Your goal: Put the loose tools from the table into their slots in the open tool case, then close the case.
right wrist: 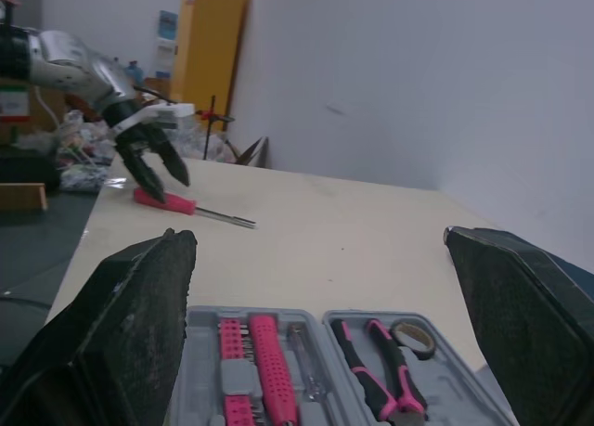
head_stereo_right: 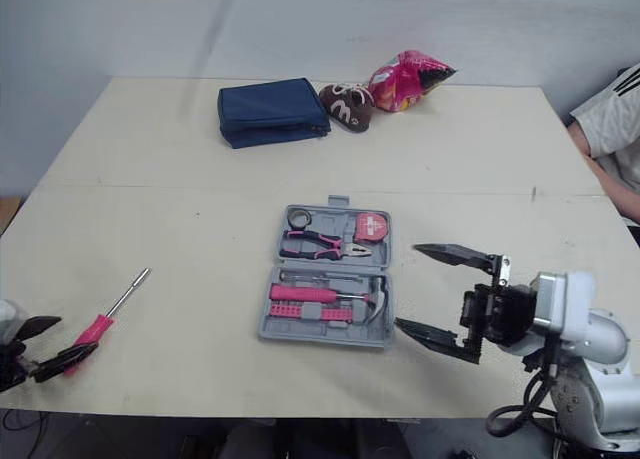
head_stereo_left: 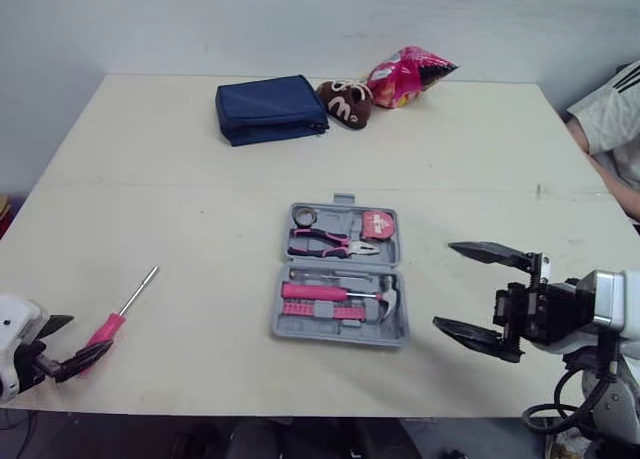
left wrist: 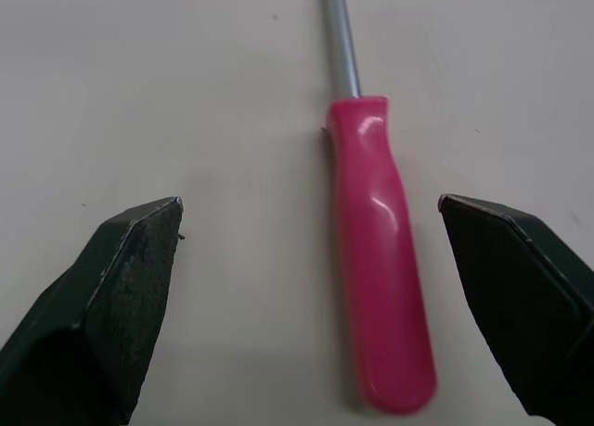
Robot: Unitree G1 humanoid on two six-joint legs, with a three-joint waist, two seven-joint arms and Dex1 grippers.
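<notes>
The screwdriver (head_stereo_left: 106, 328) will come to rest lengthwise in place when I lower it, because an empty slot (head_stereo_left: 335, 328) runs there beside the pink bit holder along the case's front edge.
A screwdriver (head_stereo_left: 118, 317) with a pink handle (left wrist: 380, 259) and a steel shaft lies loose near the table's front left. My left gripper (head_stereo_left: 72, 341) is open at the handle's end, with one finger (left wrist: 121, 287) on each side and neither touching it. The grey tool case (head_stereo_left: 279, 328) lies open at the table's middle, holding pliers (head_stereo_left: 325, 243), a tape measure (head_stereo_left: 377, 223), a hammer (head_stereo_left: 388, 297) and a pink bit holder. My right gripper (head_stereo_left: 445, 285) hangs wide open just right of the case, holding nothing.
A navy pouch (head_stereo_left: 270, 109), a brown shoe (head_stereo_left: 347, 101) and a pink snack bag (head_stereo_left: 405, 77) lie at the table's far side. A person's sleeve (head_stereo_left: 612, 114) shows at the right edge. Bare tabletop lies between the screwdriver and the case.
</notes>
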